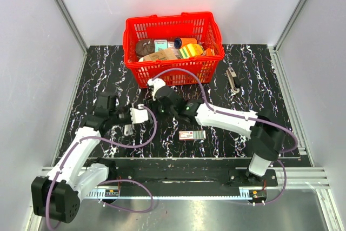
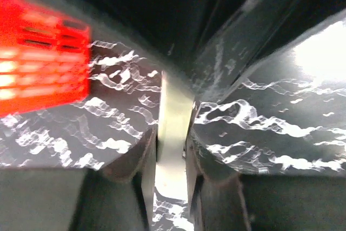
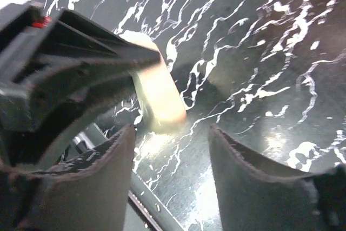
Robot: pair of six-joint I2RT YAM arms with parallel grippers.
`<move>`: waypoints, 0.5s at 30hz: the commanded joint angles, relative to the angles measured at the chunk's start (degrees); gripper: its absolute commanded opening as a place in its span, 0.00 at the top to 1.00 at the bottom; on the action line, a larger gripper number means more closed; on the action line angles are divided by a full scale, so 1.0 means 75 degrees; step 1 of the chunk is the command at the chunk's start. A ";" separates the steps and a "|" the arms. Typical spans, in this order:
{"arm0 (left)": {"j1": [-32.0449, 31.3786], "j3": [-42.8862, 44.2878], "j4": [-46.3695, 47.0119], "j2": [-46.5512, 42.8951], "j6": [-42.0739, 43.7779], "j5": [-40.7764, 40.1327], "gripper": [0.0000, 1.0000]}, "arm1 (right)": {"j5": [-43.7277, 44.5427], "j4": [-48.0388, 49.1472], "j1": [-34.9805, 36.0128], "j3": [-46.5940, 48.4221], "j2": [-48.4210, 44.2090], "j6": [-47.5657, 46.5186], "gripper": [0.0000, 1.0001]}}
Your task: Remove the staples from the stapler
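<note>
The stapler's pale rounded end (image 3: 164,113) blocks the staple track from my right gripper. My left gripper needs to turn the open track to face my right gripper first.
In the left wrist view my left gripper (image 2: 171,155) is shut on the stapler (image 2: 173,117); its pale silvery strip runs forward from between the fingers. The right wrist view shows that strip's rounded end (image 3: 158,98) sticking out from under the dark left gripper (image 3: 65,52). My right gripper (image 3: 170,152) is open just short of that end, and its fingers (image 3: 97,182) touch nothing. From above, the two grippers meet in front of the basket, left gripper (image 1: 144,113) facing right gripper (image 1: 154,105), and the stapler's pale end shows just in front of the left gripper. Rows of grey staples show in the small box on the table.
A red basket (image 1: 172,71) full of goods stands right behind the grippers and shows as a red blur (image 2: 43,74) in the left wrist view. A small red-and-white box (image 1: 192,134) lies on the marbled table. A slim dark-and-silver tool (image 1: 233,79) lies right of the basket.
</note>
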 commanded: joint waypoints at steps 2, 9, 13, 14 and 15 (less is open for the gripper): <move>0.0051 -0.0299 0.2845 -0.0413 -0.0222 -0.2174 1.00 | 0.1025 0.1596 0.0138 -0.0201 -0.1523 0.0229 0.33; 0.0063 -0.0511 0.3948 -0.1199 -0.0327 -0.2152 1.00 | 0.1648 0.2651 0.0115 -0.1607 -0.2544 0.0638 0.32; 0.0087 -0.0406 0.4160 -0.1609 -0.0852 -0.2000 1.00 | 0.1496 0.3166 0.0115 -0.2275 -0.2790 0.0756 0.36; 0.0087 -0.0359 0.4149 -0.1749 -0.1098 -0.1930 1.00 | 0.1414 0.3353 0.0115 -0.2462 -0.2849 0.0826 0.36; 0.0098 -0.0312 0.4160 -0.1890 -0.1217 -0.1813 1.00 | 0.1309 0.3541 0.0115 -0.2696 -0.2861 0.0885 0.37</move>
